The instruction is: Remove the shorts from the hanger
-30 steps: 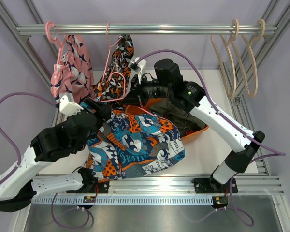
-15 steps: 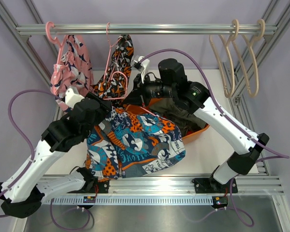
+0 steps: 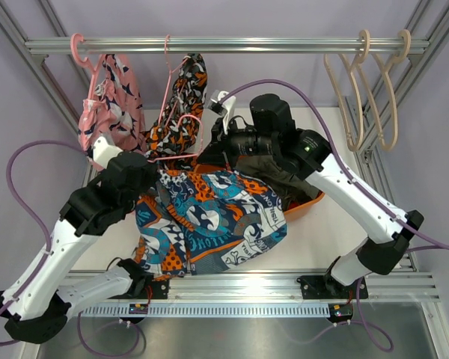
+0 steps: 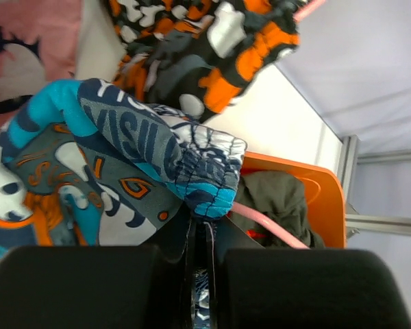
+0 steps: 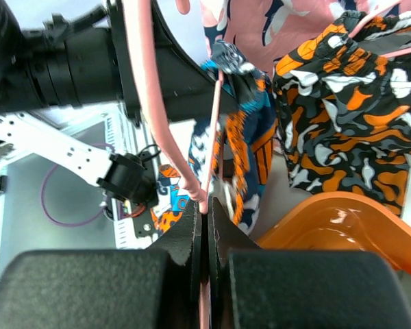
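The pink hanger's rod (image 4: pixel 248 212) runs behind the waistband that my left gripper is holding, so my left gripper should pull back while my right gripper lifts the hanger (image 3: pixel 173 157) clear.
The blue, orange and white print shorts (image 3: pixel 209 217) hang spread over the table, their bunched waistband (image 4: pixel 202 164) pinched in my left gripper (image 4: pixel 200 221), which is shut on it. In the top view my left gripper (image 3: pixel 157 176) is at the shorts' upper left corner. My right gripper (image 5: pixel 205 211) is shut on the thin pink hanger (image 5: pixel 149 103), whose rod (image 4: pixel 267 226) passes just behind the waistband. From above, the right gripper (image 3: pixel 207 153) sits close to the left one, with the pink hanger (image 3: pixel 181 134) between them.
An orange bin (image 3: pixel 311 200) under the right arm holds dark olive shorts (image 3: pixel 284 179). Orange-black camouflage shorts (image 3: pixel 185 93) and pink print shorts (image 3: pixel 108 105) hang from the rail (image 3: pixel 232 45). Wooden hangers (image 3: pixel 367 90) hang at the right.
My left gripper has closed on the print shorts' waistband after swinging in toward the hanger. The right arm has moved slightly to the right with the hanger, and the shorts have shifted a little.
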Robot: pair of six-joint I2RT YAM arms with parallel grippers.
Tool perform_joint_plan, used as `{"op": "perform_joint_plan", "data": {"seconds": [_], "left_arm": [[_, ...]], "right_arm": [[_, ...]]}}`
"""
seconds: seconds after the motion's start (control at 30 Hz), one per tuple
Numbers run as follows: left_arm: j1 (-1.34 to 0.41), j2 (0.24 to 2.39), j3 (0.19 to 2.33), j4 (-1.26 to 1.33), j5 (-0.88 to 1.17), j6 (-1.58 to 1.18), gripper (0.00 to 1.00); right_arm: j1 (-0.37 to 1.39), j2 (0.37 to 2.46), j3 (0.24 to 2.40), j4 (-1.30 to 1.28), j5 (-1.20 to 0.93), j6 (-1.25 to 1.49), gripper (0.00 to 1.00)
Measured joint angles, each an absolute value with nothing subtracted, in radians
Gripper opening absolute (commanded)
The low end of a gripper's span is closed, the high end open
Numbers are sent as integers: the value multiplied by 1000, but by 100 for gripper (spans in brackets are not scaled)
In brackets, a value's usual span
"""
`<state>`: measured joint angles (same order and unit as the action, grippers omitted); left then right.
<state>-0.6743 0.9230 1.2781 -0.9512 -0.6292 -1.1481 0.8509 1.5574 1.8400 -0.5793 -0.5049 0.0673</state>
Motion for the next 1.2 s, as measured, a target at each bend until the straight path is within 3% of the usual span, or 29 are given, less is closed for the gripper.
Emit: {"op": "perform_joint_plan", "data": {"seconds": [0.37,0.6,0.9,1.03,1.2], "left_arm": [[-617,769,1273,-1098,-701,-1107,0],[-613,716,1110,-998,-601,-1059,0],[-611,657,1075,-934,-553,-952,0],[-604,588,1013,-767,-452,-859,0],[-601,598,975,-705,-377,-771,0]], "right_arm": [[768,1331,1607,-582,-573,-33,0],[751,1208,1522,-462,-651,19,0],[742,1254,1549,-373,-638,144,0],[754,1321,1572,-260,-529,270,0],[844,1536,1773,-219,-300,335,0]]}}
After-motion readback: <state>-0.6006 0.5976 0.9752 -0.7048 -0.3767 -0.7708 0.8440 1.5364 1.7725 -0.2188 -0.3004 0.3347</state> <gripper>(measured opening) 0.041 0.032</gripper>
